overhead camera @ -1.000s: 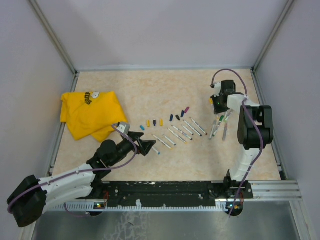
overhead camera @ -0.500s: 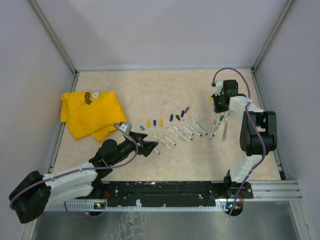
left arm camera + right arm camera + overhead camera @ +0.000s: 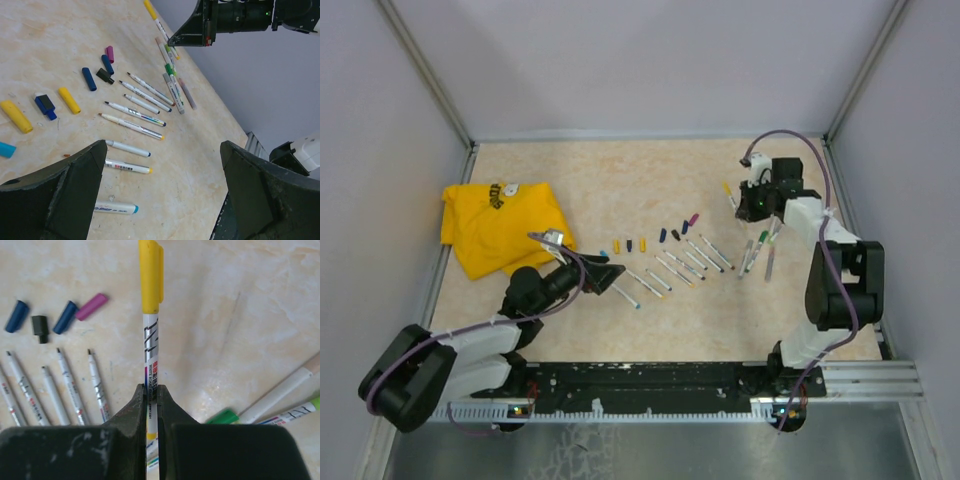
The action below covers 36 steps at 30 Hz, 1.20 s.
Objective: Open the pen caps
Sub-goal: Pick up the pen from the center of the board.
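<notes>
My right gripper holds the pen's whitish body (image 3: 733, 202) and leaves the yellow cap (image 3: 727, 187) free. My left gripper goes on coming closer until its open fingers surround the cap.
My right gripper (image 3: 152, 395) is shut on the whitish barrel of a pen (image 3: 151, 360). That pen's yellow cap (image 3: 150, 275) is on and points away from me. From above, the right gripper (image 3: 748, 207) holds it off the table at the back right, with the yellow cap (image 3: 728, 188) to its left. Loose pen caps lie in a row: light blue, yellow (image 3: 16, 116), dark blue, yellow (image 3: 69, 100), dark blue (image 3: 89, 79), black (image 3: 105, 76), dark blue and magenta (image 3: 109, 53). My left gripper (image 3: 162, 190) stands open and empty above uncapped pens (image 3: 131, 126), near the row's left end (image 3: 616, 276).
A crumpled yellow cloth (image 3: 500, 228) lies at the left of the table. Capped pens, one with a green cap (image 3: 222, 416) (image 3: 760, 250), lie below the right gripper. Grey walls and a metal rail (image 3: 720, 378) bound the table.
The right gripper has lifted the yellow-capped pen and moved it slightly left, the cap still pointing mostly to the back. The left arm has drawn back and swung its gripper slightly up and left.
</notes>
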Each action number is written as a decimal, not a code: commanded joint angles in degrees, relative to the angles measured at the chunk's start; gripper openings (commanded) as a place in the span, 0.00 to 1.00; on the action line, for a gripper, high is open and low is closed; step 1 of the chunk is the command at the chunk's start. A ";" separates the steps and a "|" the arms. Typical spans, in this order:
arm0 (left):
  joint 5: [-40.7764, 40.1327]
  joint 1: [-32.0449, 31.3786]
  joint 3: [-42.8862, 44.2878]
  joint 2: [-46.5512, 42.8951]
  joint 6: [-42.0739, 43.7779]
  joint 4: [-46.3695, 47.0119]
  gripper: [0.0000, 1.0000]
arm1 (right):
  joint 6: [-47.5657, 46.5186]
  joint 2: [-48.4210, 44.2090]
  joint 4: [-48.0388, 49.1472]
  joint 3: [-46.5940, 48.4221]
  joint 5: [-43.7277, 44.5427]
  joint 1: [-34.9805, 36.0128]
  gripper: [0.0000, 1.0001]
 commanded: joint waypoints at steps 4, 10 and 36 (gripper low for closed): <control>9.24 4.56 1.22 7.47 -6.91 13.68 1.00 | 1.94 -6.32 1.21 -0.40 -13.17 3.31 0.00; 10.75 5.82 5.18 14.72 -8.55 18.05 0.99 | 3.12 -7.67 1.78 -1.13 -18.75 6.88 0.00; 7.37 6.25 9.44 24.59 -11.06 24.75 0.98 | 2.41 -8.52 3.03 -3.05 -29.36 18.20 0.00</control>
